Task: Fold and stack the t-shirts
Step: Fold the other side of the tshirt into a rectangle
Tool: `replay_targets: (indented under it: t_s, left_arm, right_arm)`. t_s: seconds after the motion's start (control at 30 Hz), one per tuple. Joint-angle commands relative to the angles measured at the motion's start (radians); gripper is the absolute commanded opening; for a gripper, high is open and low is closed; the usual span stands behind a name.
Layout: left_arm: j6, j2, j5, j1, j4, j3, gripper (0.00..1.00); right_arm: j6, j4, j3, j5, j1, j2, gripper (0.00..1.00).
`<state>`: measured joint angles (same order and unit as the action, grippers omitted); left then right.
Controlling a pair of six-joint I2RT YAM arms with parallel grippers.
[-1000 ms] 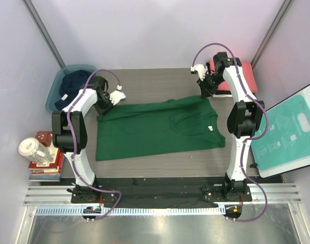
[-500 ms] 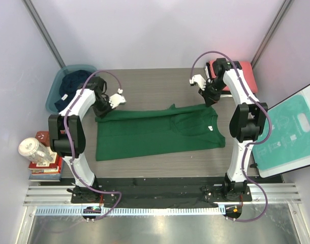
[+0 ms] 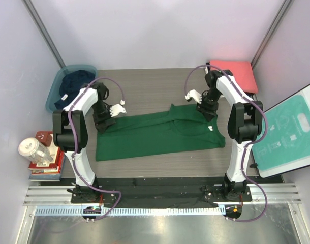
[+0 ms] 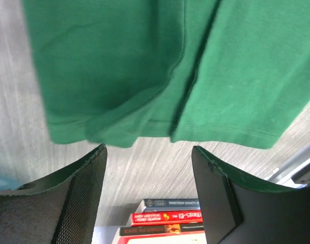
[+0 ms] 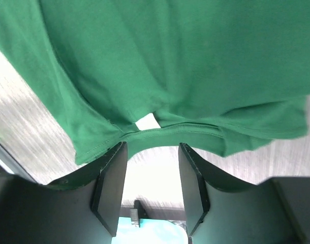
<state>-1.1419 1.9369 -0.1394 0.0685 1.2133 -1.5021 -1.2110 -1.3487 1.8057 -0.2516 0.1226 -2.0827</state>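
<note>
The folded flap's edge (image 4: 137, 108) runs at a slant over the green t-shirt's hem, so my left gripper should move over to the hem's far corner (image 4: 60, 136) and grab it there.
The dark green t-shirt (image 3: 155, 134) lies flat across the middle of the table, sleeves folded in. My left gripper (image 3: 103, 124) stands open over its far left corner. In the left wrist view the left gripper (image 4: 149, 152) holds nothing, and the green t-shirt (image 4: 195, 66) has its hem just beyond the fingertips. My right gripper (image 3: 208, 113) is open over the collar end. In the right wrist view the right gripper (image 5: 151, 147) is empty, with the green t-shirt (image 5: 195, 61) showing its collar past the tips. A navy t-shirt (image 3: 73, 84) and a folded coral-red one (image 3: 234, 71) lie apart.
The navy shirt sits in a teal tub (image 3: 52, 96) at the far left corner. A teal-and-white board (image 3: 289, 134) leans at the right edge. A stack of books (image 3: 43, 165) with a jar (image 3: 33, 150) stands off the table's left side.
Both grippers were shut on the green shirt's far edge and have opened, letting it go. The right arm has swung nearer and lower; the shirt now rests on the table.
</note>
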Motion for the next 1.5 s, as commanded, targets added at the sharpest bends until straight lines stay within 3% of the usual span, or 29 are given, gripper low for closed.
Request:
replay_targets:
  t_s: [0.0, 0.2, 0.57, 0.8, 1.03, 1.47]
  left_arm:
    - [0.022, -0.019, 0.008, -0.018, -0.082, -0.073, 0.67]
    - [0.076, 0.031, -0.005, -0.036, -0.144, -0.139, 0.63]
    - [0.070, 0.082, -0.020, -0.035, -0.124, -0.161, 0.63]
    - [0.077, 0.080, -0.022, -0.032, -0.120, -0.156, 0.62]
    - [0.079, 0.065, -0.019, -0.029, -0.124, -0.135, 0.62]
    - [0.077, 0.066, -0.012, -0.026, -0.129, -0.141, 0.61]
  right_arm:
    - [0.030, -0.145, 0.166, -0.049, -0.017, -0.014, 0.51]
    - [0.140, -0.132, 0.371, -0.144, -0.052, -0.158, 0.51]
    - [0.145, -0.076, 0.351, -0.147, -0.052, -0.249, 0.53]
    - [0.321, 0.058, 0.483, -0.192, -0.074, -0.332, 0.57]
    - [0.456, 0.200, 0.474, -0.213, -0.097, -0.355, 0.57]
    - [0.501, 0.181, 0.478, -0.296, -0.095, -0.382, 0.41]
